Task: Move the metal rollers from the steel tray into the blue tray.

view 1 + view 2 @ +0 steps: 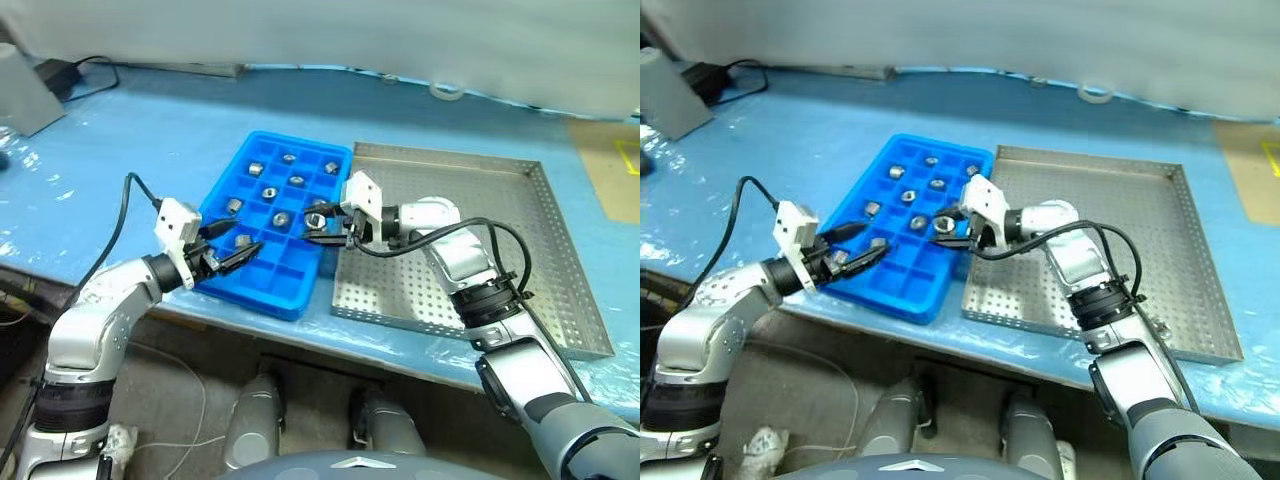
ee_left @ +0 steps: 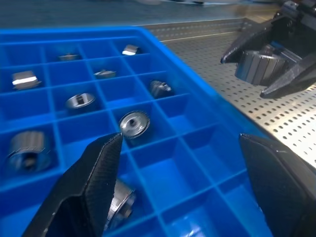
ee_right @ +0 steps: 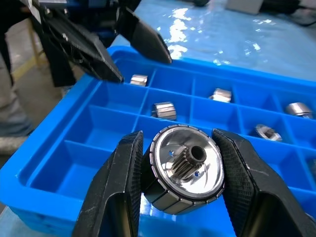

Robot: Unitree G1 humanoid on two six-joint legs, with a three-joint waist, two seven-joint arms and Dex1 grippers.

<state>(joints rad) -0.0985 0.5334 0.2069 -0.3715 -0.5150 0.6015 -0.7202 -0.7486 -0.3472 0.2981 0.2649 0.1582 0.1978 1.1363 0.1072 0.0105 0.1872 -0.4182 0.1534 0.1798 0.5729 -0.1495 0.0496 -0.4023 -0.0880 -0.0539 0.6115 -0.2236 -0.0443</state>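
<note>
I see that the metal roller in my right gripper (image 1: 315, 221) hangs over an empty compartment (image 1: 299, 255) beside the blue tray's edge, so I keep lowering it until it sits inside, then release it.
The blue tray (image 1: 262, 280) lies left of the steel tray (image 1: 480, 190), their edges touching. Several metal rollers (image 1: 268, 192) sit one to a compartment in the blue tray. My right gripper (image 1: 320, 228) hangs over the blue tray's right edge, shut on a ribbed metal roller (image 3: 185, 170) with a toothed central hole. In the right wrist view that roller hovers above bare compartments. My left gripper (image 1: 237, 256) is open over the tray's near left corner with nothing between its fingers (image 2: 98, 173). The left wrist view also shows the right gripper's roller (image 2: 259, 66).
Both trays rest on a blue covered table (image 1: 150, 140) close to its front edge. A grey box (image 1: 25, 95) and a black cable (image 1: 85, 75) lie at the far left. A ring of tape (image 1: 447, 92) sits at the back.
</note>
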